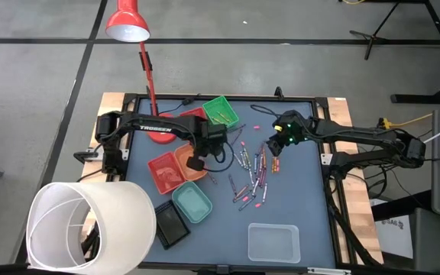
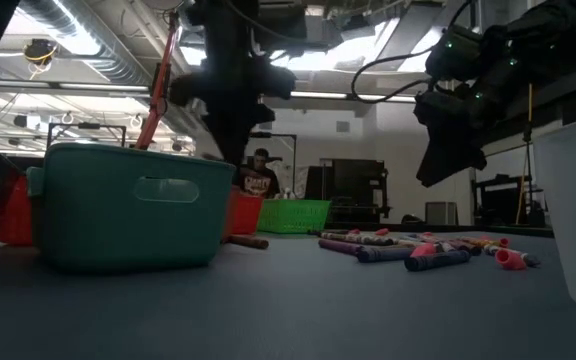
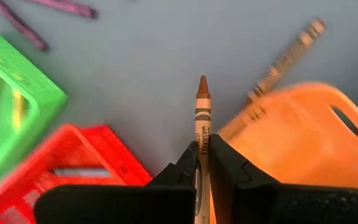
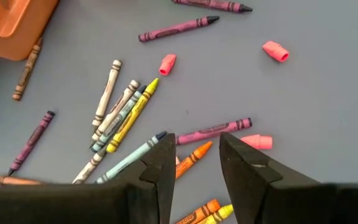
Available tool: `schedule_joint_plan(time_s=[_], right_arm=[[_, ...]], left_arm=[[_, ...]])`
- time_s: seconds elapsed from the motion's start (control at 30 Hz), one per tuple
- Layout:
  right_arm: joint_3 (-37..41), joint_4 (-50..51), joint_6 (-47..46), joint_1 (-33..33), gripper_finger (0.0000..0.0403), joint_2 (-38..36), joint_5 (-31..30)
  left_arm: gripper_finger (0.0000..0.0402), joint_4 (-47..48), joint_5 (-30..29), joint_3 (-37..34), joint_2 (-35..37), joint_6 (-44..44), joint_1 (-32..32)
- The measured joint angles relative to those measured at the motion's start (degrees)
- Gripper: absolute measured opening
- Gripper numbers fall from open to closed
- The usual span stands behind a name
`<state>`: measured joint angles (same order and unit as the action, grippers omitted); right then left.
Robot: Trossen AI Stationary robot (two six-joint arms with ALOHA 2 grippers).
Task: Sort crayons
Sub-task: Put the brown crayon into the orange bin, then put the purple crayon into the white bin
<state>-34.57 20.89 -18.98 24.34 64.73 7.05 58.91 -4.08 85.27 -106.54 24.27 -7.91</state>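
Note:
The brown crayon (image 3: 203,111) hangs clear above the edge of the orange tray, so the robot's left gripper should keep going over the tray's open middle (image 1: 189,162) and let go of the crayon there.
Many crayons (image 1: 250,172) lie loose on the grey mat at mid table, also seen in the low view (image 2: 418,250). My left gripper (image 1: 196,161) stands over the orange tray's (image 1: 192,162) edge, shut on a brown crayon (image 3: 202,112). My right gripper (image 4: 196,165) hangs open above the right part of the pile (image 1: 277,147), with a purple crayon (image 4: 213,131) and an orange one (image 4: 193,158) showing between its fingers, untouched. A second brown crayon (image 3: 284,59) lies on the mat beside the orange tray (image 3: 291,137). My left gripper pinches the brown crayon's paper-wrapped shaft (image 3: 201,148) between its two fingers. The crayon lies along the fingers, and its brown tip (image 3: 202,84) sticks out past the fingertips. The fingers point steeply down from above, with the crayon held off the mat.
A red tray (image 1: 165,169), a teal tray (image 1: 192,202), a black tray (image 1: 170,225) and a clear tray (image 1: 273,241) sit toward the near side. A green tray (image 1: 220,111) and a red lamp (image 1: 128,23) are at the far side. Pink caps (image 4: 275,51) lie among the crayons.

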Motion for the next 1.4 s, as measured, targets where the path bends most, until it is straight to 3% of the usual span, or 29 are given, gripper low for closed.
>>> schedule_joint_plan(time_s=[0.27,0.5,0.9,1.4], right_arm=[[0.00,0.32,0.02,0.00,0.0124,0.00,0.00],[0.00,0.21,4.74,0.00,0.0124,0.00,-0.01],[0.00,0.14,6.46,0.00,0.0124,0.00,0.00],[0.00,-3.69,28.65,0.04,0.0124,0.95,0.51]], left_arm=[[0.0005,9.84,2.52,-0.03,0.10,-2.71,2.25],[0.0009,10.16,2.34,-0.04,0.06,-3.22,3.89],[0.0081,10.07,2.28,-0.04,0.06,-9.11,3.92],[0.0091,-0.41,2.28,-0.04,0.04,-9.11,3.92]])
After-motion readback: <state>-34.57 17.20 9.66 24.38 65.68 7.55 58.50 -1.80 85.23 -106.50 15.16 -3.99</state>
